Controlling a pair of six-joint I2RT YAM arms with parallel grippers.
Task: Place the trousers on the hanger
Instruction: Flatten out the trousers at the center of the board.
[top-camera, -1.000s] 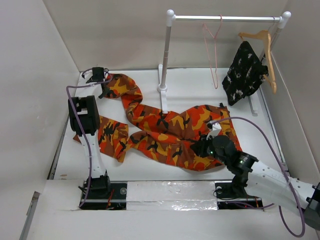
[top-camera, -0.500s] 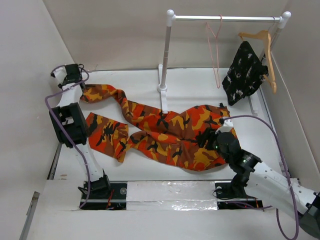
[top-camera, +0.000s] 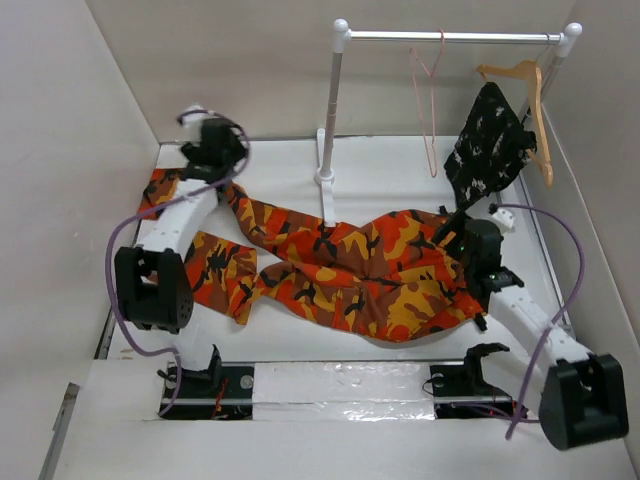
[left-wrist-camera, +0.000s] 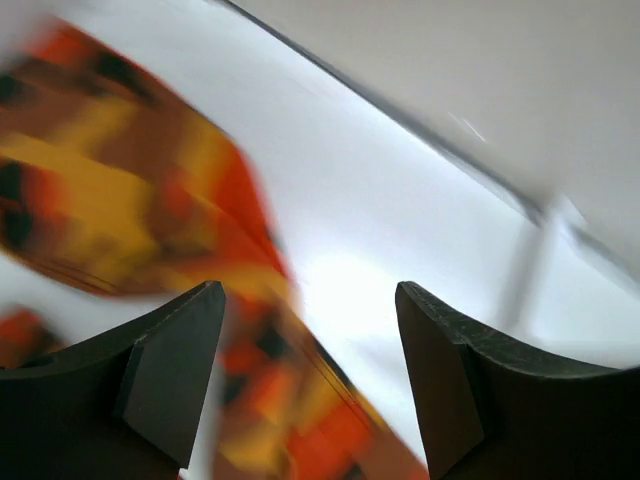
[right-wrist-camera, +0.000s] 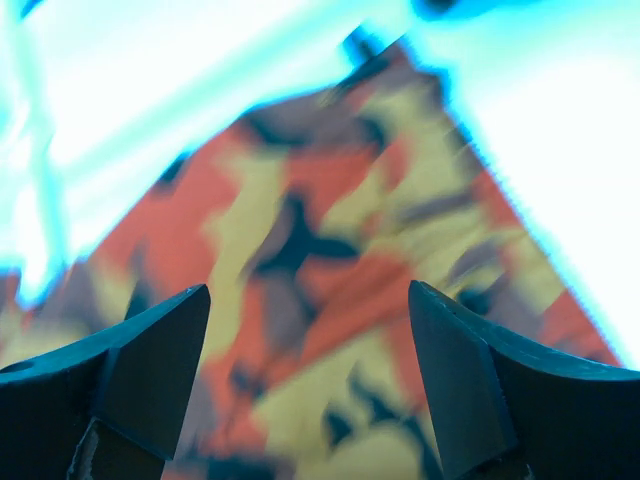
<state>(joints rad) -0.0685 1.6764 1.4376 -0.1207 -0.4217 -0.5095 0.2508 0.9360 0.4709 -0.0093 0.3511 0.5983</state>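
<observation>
Loose folds (top-camera: 374, 276) run in waves through the camouflage trousers. The waist end (top-camera: 456, 288) will therefore slide to the right and pull the trousers straighter when I pull its corner.
The camouflage trousers (top-camera: 350, 270) lie spread flat across the table, one leg stretching to the far left edge. My left gripper (top-camera: 215, 148) hovers open over that leg near the back left corner; its wrist view shows blurred trousers (left-wrist-camera: 120, 200) below the left gripper (left-wrist-camera: 310, 345), with nothing between the fingers. My right gripper (top-camera: 463, 236) stands open just above the waist end, and in its wrist view the right gripper (right-wrist-camera: 310, 345) has only the trousers (right-wrist-camera: 330, 240) beneath it. The pink hanger (top-camera: 430, 110) hangs on the rail, apart from both grippers.
A white clothes rack stands at the back, its left post (top-camera: 333, 110) and foot (top-camera: 325, 178) right beside the trousers. A wooden hanger (top-camera: 528, 85) with a black speckled garment (top-camera: 490, 145) hangs at the rail's right end. Walls close in on both sides.
Both grippers have opened and let go of the trousers. The left arm pulled one leg out to the left, then swung back right; the right arm moved right and back.
</observation>
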